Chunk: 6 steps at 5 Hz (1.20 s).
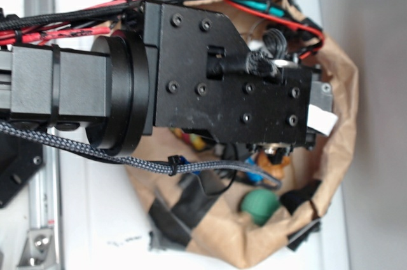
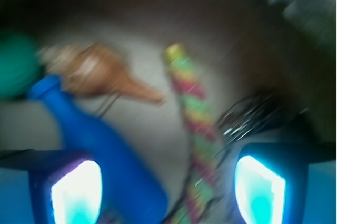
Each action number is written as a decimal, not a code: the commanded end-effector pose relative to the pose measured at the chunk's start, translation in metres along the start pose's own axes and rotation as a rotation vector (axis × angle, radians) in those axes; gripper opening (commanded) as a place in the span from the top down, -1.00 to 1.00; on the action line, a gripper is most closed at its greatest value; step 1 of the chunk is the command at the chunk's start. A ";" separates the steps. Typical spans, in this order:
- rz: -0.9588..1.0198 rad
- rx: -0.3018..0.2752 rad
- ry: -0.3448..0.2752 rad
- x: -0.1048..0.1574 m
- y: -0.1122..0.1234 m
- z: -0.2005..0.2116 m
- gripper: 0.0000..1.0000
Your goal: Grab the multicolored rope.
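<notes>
My open fingers have the multicolored rope (image 2: 201, 142) running between them, and its yellow end (image 2: 176, 54) is clear of the blue bottle. My gripper should keep going toward that end and close.
In the blurred wrist view the multicolored rope (image 2: 196, 129), twisted pink, yellow and pale green with a yellow tip at its far end, runs from upper middle down between my fingers. My gripper (image 2: 167, 190) is open above it, its two glowing pads (image 2: 76, 192) wide apart, with the rope nearer the right pad and nothing held. A blue bottle (image 2: 102, 150) lies along the left pad. In the exterior view the black arm (image 1: 210, 73) covers the bag's inside, and the rope is almost wholly hidden there.
An orange-brown spiral seashell (image 2: 100, 74) lies beyond the bottle, left of the rope's tip. A green ball (image 2: 16, 66) (image 1: 259, 206) sits at the far left. All of it lies inside a brown paper bag (image 1: 337, 79) with raised crumpled walls. A coiled wire (image 2: 247, 116) is right of the rope.
</notes>
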<state>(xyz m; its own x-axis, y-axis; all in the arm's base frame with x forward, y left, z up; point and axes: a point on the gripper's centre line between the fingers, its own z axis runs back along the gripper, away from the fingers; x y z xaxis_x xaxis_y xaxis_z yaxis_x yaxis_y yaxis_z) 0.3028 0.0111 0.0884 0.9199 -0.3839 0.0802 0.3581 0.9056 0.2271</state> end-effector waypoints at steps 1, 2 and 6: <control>0.086 -0.022 -0.023 0.012 0.007 -0.036 -1.00; 0.179 -0.074 0.058 0.004 0.009 -0.048 -1.00; 0.152 -0.204 0.212 -0.021 -0.014 -0.110 -1.00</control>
<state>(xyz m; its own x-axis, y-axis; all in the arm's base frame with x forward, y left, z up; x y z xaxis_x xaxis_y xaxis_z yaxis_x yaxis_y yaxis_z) 0.3032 0.0274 0.0032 0.9748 -0.2112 -0.0719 0.2144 0.9759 0.0403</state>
